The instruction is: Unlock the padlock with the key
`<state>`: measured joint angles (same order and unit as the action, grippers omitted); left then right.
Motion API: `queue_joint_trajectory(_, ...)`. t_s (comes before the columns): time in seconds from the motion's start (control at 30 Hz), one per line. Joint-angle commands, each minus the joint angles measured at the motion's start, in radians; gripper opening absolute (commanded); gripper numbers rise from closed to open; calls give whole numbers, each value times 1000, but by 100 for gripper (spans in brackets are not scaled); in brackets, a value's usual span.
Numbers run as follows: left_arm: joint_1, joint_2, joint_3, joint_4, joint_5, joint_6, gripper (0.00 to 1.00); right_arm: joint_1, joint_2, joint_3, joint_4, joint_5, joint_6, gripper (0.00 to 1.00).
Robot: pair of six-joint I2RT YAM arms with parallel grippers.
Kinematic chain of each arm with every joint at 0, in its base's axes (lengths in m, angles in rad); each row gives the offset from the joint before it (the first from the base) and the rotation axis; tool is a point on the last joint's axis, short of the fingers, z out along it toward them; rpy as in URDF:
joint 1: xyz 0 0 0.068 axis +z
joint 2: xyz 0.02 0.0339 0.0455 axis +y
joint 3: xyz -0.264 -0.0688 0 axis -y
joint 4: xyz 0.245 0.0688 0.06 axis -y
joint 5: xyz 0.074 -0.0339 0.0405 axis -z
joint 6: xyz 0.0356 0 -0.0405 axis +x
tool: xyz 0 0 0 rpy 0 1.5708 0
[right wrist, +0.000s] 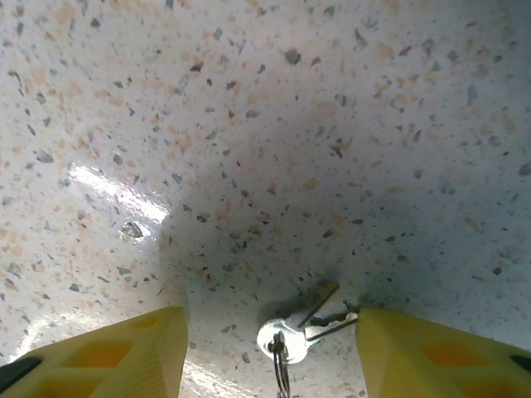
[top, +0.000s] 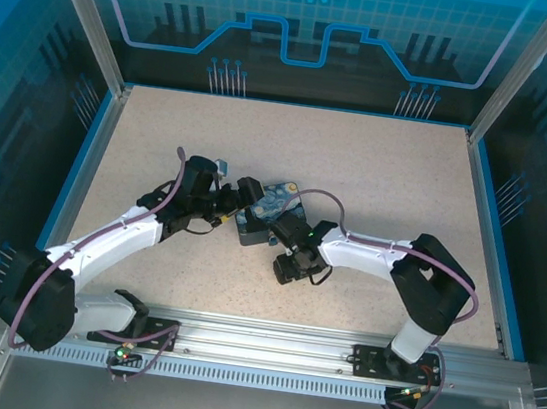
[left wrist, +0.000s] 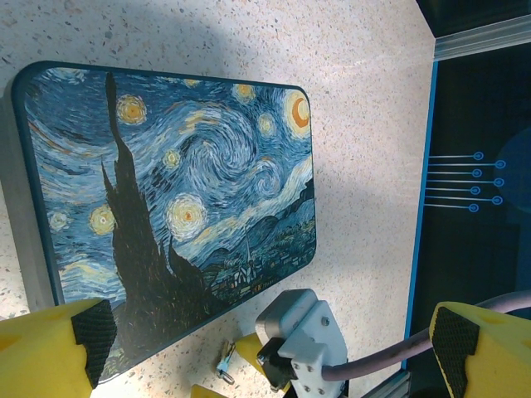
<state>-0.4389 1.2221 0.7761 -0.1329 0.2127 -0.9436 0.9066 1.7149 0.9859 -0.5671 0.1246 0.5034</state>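
Observation:
The key's blades (right wrist: 325,320) point across at one finger, close by the painted box, so the robot's right gripper should shift the key to open space (top: 332,295) before it takes the key for unlocking.
The key (right wrist: 286,341) lies flat on the speckled table: a round silver head on a thin ring, with two thin blades forking to the right. My right gripper (right wrist: 270,333) stands open around it, its right finger (right wrist: 431,352) touching the blade tips and its left finger (right wrist: 124,352) well apart. The left wrist view shows the key (left wrist: 223,365) as a tiny piece between the right gripper's yellow fingers. My left gripper (left wrist: 274,332) hangs wide open and holds nothing, over the near edge of the painted box. The padlock is out of view.
A dark-blue Starry Night print box (left wrist: 166,191) lies flat mid-table (top: 275,205), between the two grippers (top: 245,193) (top: 291,265). The right arm's white wrist housing and cable (left wrist: 303,344) sit close to the left fingers. A blue rail (top: 485,243) bounds the table on the right.

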Motion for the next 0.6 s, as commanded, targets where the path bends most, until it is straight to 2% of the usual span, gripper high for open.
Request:
queue_joint_trajectory(0.0, -4, -18, 8, -25, -19, 9, 99, 24, 32, 16, -29, 4, -30, 54)
queue_joint_trajectory(0.3, -4, -11, 11, -16, -13, 0, 99, 71, 64, 34, -82, 79, -29, 43)
queue_joint_trajectory(0.57, -4, -6, 17, -19, -13, -1, 99, 111, 12, 6, -162, 82, 35, 44)
